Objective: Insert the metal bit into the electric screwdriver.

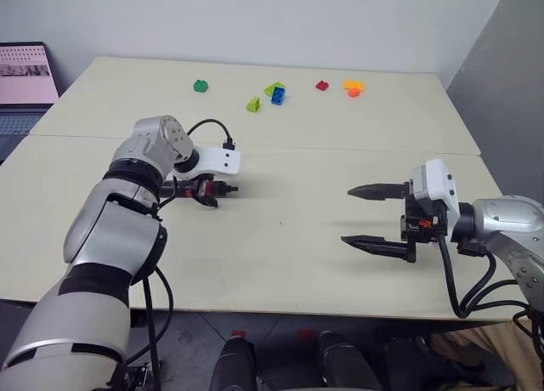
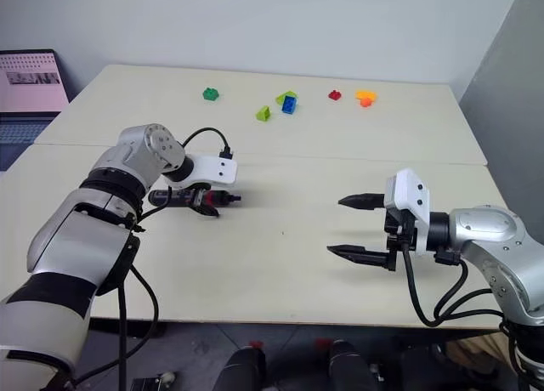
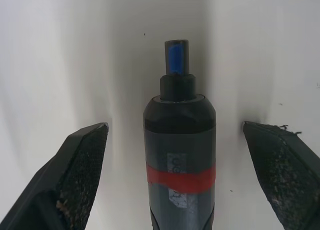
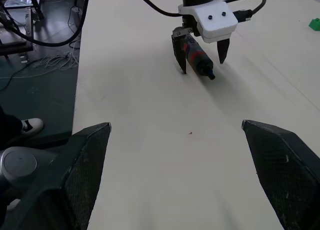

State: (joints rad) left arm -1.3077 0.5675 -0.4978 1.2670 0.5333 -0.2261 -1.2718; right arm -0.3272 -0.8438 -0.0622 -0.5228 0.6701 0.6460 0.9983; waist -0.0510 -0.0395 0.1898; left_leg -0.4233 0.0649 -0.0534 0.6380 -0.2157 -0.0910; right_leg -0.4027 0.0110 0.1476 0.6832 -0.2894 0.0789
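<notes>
The electric screwdriver (image 1: 174, 189) will show an empty socket facing up when I turn it upright, because its narrowed nose ends in a blunt tube (image 3: 177, 57).
The electric screwdriver (image 3: 180, 155), black with a red band, lies flat on the pale table (image 1: 280, 272), left of the middle. Its narrowed nose, with a blue mark at the end, points toward the table's centre. My left gripper (image 1: 206, 194) points down over it and is open. One finger (image 3: 80, 165) stands on each side of the barrel, with a gap on both sides. In the right wrist view the left gripper (image 4: 202, 66) straddles the screwdriver (image 4: 200, 62). My right gripper (image 1: 346, 214) hovers open and empty above the right side of the table, pointing left. The metal bit is out of view.
Toy bricks lie along the far side: a green one (image 1: 201, 86), a lime and blue group (image 1: 274, 92), a red one (image 1: 322, 86) and an orange one (image 1: 354, 87). A laptop (image 1: 25, 76) stands beyond the table's left end. A black cable (image 1: 211, 126) loops off the left wrist.
</notes>
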